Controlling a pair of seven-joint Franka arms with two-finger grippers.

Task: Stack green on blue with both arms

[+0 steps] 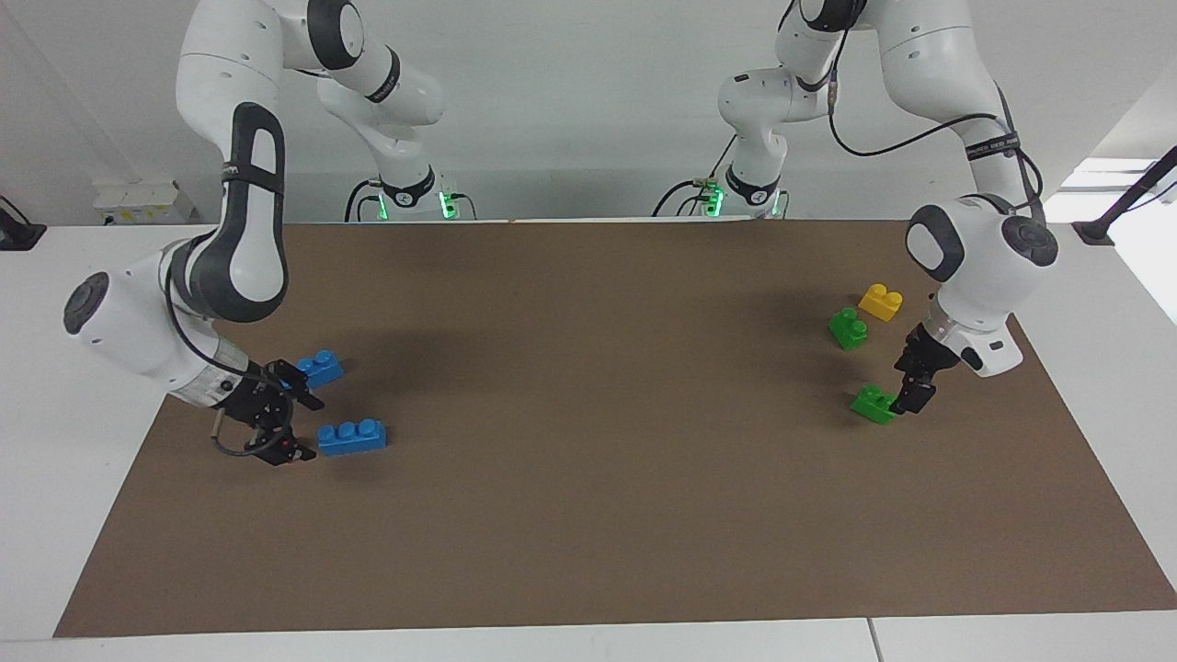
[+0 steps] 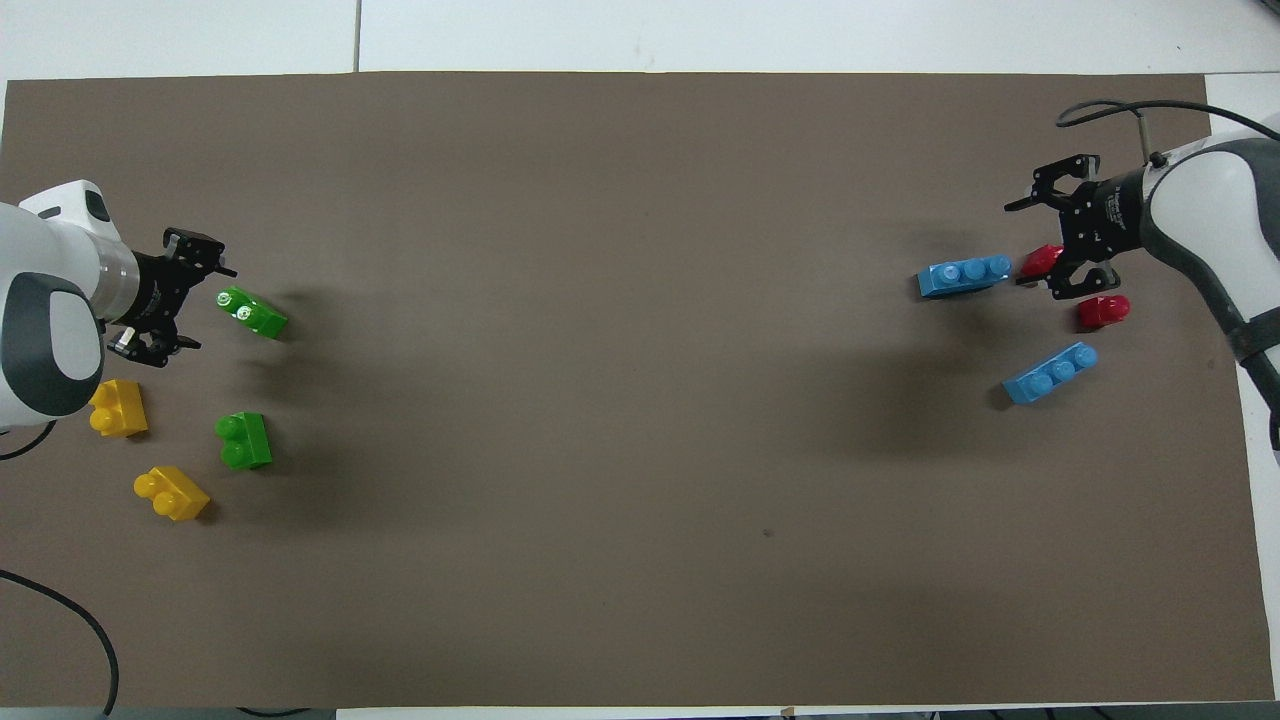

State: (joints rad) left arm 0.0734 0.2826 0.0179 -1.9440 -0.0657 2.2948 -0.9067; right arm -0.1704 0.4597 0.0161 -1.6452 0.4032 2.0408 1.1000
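The green brick [image 2: 252, 312] is shorter than the blue brick's row of studs [image 2: 964, 274], so a blue end will still show when the green brick is stacked.
Two green bricks lie at the left arm's end of the table: one [image 1: 874, 405] [image 2: 252, 312] farther from the robots, one [image 1: 848, 328] [image 2: 243, 440] nearer. My left gripper [image 1: 910, 391] [image 2: 200, 298] is open and low beside the farther green brick, not holding it. Two blue bricks lie at the right arm's end: one [image 1: 352, 437] [image 2: 965, 275] farther, one [image 1: 320, 368] [image 2: 1050, 372] nearer. My right gripper [image 1: 299, 425] [image 2: 1030, 240] is open and empty, low beside the farther blue brick.
Two yellow bricks [image 2: 118, 408] [image 2: 172, 493] lie near the green ones; one shows in the facing view [image 1: 880, 302]. Two small red bricks [image 2: 1040, 260] [image 2: 1103, 310] lie by the right gripper, one right at its fingers. A brown mat [image 1: 588, 515] covers the table.
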